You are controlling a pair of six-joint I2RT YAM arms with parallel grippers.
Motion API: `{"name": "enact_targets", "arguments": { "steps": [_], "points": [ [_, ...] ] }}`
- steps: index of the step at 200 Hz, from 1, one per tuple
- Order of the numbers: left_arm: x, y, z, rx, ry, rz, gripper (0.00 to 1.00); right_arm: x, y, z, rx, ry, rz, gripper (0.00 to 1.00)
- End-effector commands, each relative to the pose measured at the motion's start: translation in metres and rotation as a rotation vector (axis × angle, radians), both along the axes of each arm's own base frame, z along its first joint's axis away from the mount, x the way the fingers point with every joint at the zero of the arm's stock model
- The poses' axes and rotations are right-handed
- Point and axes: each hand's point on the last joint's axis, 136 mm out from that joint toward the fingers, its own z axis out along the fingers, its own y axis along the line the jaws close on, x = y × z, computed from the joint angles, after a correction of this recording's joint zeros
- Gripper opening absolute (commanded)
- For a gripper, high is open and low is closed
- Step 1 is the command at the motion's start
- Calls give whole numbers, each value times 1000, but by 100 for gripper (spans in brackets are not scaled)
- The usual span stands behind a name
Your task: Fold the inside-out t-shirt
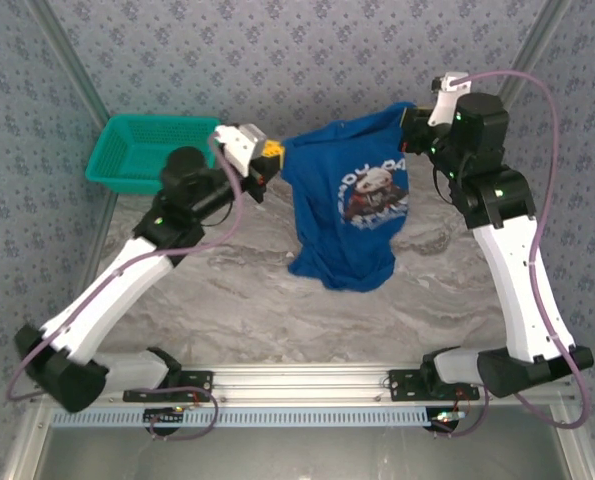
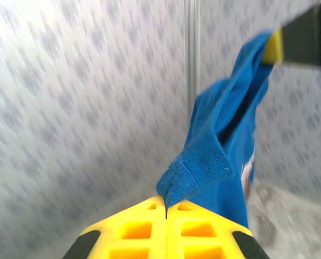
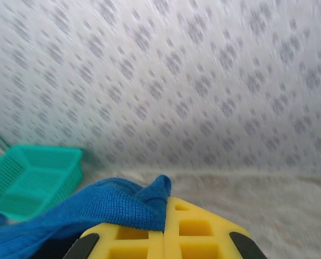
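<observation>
The t-shirt's lower hem (image 1: 341,282) hangs toward the robot, so the left gripper should come down on the basket's side and the right gripper should follow, to lay the t-shirt crosswise.
The royal-blue t-shirt (image 1: 349,200) hangs in the air between both arms, its pale print facing the top camera and its lower hem brushing the marbled table. My left gripper (image 1: 274,152) is shut on the shirt's left upper edge; in the left wrist view a ribbed blue hem (image 2: 195,171) is pinched between the yellow fingers (image 2: 133,229). My right gripper (image 1: 409,118) is shut on the shirt's right upper corner; in the right wrist view blue fabric (image 3: 111,205) drapes over the left yellow finger and into the closed jaws (image 3: 164,229).
A teal plastic mesh basket (image 1: 142,150) sits at the back left of the table, also in the right wrist view as the basket (image 3: 28,178). Patterned walls enclose the back and sides. The marbled tabletop (image 1: 277,300) stretches in front of the shirt.
</observation>
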Motion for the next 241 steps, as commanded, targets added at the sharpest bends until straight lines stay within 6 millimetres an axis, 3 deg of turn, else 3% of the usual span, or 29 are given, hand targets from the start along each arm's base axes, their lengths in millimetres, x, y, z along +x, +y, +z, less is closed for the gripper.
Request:
{"name": "enact_targets", "arguments": {
  "steps": [1,26,44,69,78,87,118,133,148,167,174,185,204,223,225,228,241],
  "points": [
    [-15,29,53,14,-132,186,0,-34,-4,76,12,-231,-19,0],
    [-34,27,92,40,-215,197,0,-57,-5,111,10,-328,-25,0],
    [-51,13,111,74,-259,144,0,-80,-21,135,19,-404,-65,0],
    [-71,-17,114,150,-225,5,0,-106,-47,159,-8,-470,-160,0],
    [-76,-31,106,176,-193,-59,0,-110,-54,164,-23,-478,-190,0],
    [-86,-35,116,153,-191,-108,0,-112,-60,168,-42,-484,-215,0],
    [-105,-54,116,130,-128,-269,0,-92,-70,176,-102,-478,-287,0],
    [-99,-54,112,121,-78,-246,0,-67,-64,175,-125,-458,-278,0],
    [-83,-52,99,104,1,-196,0,-28,-46,164,-146,-419,-225,0],
    [-51,-41,69,70,140,-96,0,34,-9,130,-159,-328,-99,0],
    [-36,-38,43,68,216,-60,0,61,6,107,-164,-270,-56,0],
    [-15,-28,5,53,332,5,0,101,44,63,-166,-173,63,0],
    [13,-1,-75,30,538,138,0,162,126,-47,-216,29,244,2],
    [23,29,-155,7,737,249,0,180,205,-144,-262,174,410,8],
    [23,32,-165,9,757,263,0,179,208,-147,-264,177,417,8],
    [22,38,-175,7,780,283,0,182,223,-168,-273,206,441,11],
    [19,55,-215,4,858,344,0,180,258,-213,-298,256,502,22]
  ]
}}
